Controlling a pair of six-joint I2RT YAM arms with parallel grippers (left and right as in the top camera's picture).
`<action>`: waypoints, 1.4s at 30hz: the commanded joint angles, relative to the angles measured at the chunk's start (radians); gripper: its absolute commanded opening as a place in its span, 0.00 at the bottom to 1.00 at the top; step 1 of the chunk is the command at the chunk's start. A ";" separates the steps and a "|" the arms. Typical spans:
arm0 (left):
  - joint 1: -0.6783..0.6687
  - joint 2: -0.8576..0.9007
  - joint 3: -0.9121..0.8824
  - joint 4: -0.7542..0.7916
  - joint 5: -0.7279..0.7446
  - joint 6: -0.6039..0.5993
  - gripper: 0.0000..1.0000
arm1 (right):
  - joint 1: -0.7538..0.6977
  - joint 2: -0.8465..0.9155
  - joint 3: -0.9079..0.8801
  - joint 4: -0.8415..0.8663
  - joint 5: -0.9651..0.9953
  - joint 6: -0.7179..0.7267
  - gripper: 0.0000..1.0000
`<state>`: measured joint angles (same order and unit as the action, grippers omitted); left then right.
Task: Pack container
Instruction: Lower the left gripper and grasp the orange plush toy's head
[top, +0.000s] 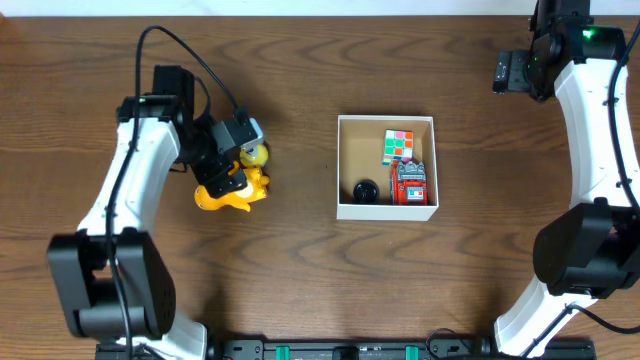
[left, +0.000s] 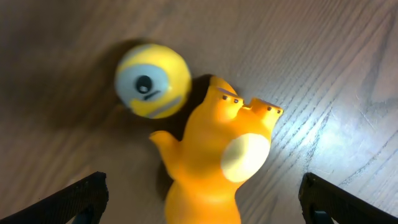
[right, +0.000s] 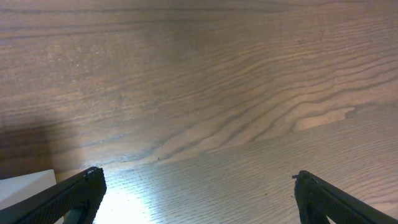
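The orange toy (top: 222, 201) has my left gripper's fingers across its narrow body (left: 204, 167), and the yellow ball lies clear beyond, so my left gripper should keep going down until its fingers close on the toy.
The container (top: 346, 165) is a small white-walled box with a brown inside, at the table's middle. It holds a colour cube (top: 398, 145), a red toy (top: 410, 184) and a small black object (top: 365, 190). An orange toy (top: 232, 194) lies on the table to its left, next to a yellow ball with one eye (top: 254, 154). My left gripper (top: 222, 178) is open just above the orange toy (left: 214, 162), its fingers either side of it without touching; the ball (left: 152, 79) lies beyond. My right gripper (right: 199, 199) is open and empty over bare wood at the far right.
The table's far edge runs along the top of the overhead view. A white corner (right: 25, 185) shows at the lower left of the right wrist view.
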<state>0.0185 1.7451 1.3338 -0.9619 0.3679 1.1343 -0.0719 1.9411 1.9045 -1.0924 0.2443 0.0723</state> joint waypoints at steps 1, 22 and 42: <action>0.003 0.029 -0.005 -0.002 0.018 0.017 0.98 | -0.006 -0.024 0.019 0.000 0.013 0.017 0.99; 0.003 0.125 -0.006 -0.010 0.068 0.016 0.95 | -0.006 -0.024 0.019 0.000 0.013 0.017 0.99; 0.003 0.215 -0.006 -0.021 0.066 0.013 0.62 | -0.006 -0.024 0.019 0.000 0.013 0.017 0.99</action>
<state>0.0185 1.9472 1.3338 -0.9695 0.4236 1.1400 -0.0719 1.9411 1.9045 -1.0924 0.2443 0.0723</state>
